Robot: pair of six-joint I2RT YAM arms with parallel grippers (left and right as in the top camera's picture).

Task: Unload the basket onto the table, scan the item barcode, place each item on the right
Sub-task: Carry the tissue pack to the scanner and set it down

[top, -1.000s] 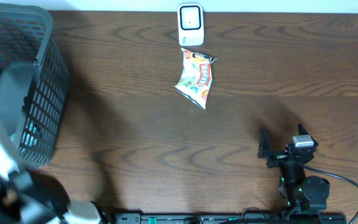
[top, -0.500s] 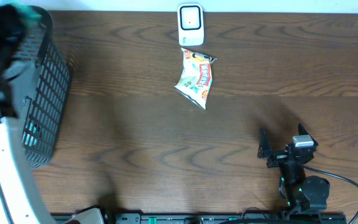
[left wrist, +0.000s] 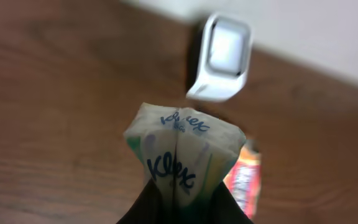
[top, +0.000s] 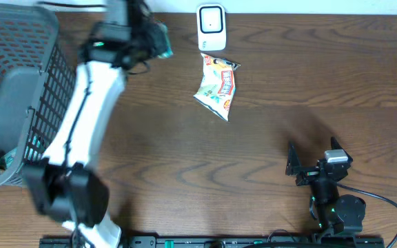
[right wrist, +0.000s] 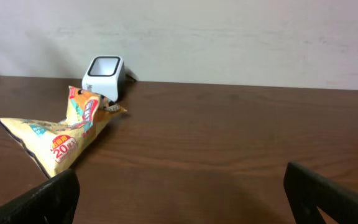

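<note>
The snack bag [top: 220, 74] is lying close in front of the barcode scanner. My left gripper should push it out of the way and put the tissue pack in its place [top: 207, 89].
My left gripper [top: 158, 40] is shut on a small tissue pack [left wrist: 182, 155], white and green with blue lettering, and holds it above the table's far edge. The pack hangs just left of the white barcode scanner [top: 211, 27]. In the left wrist view the scanner [left wrist: 222, 59] stands right behind the pack, its window facing this way. A yellow and red snack bag [top: 218, 86] lies in front of the scanner. My right gripper [top: 313, 148] rests open near the front right, and nothing lies between its fingers [right wrist: 328, 193].
A dark mesh basket [top: 47, 89] stands at the left edge with a grey liner and some items inside. The left arm stretches from the front left across to the back. A cable runs from the right arm's base out to the right and curves toward the front right corner.
The left arm has swung from over the basket to the right along the back edge, carrying the tissue pack close to the scanner. The right arm has not moved.
</note>
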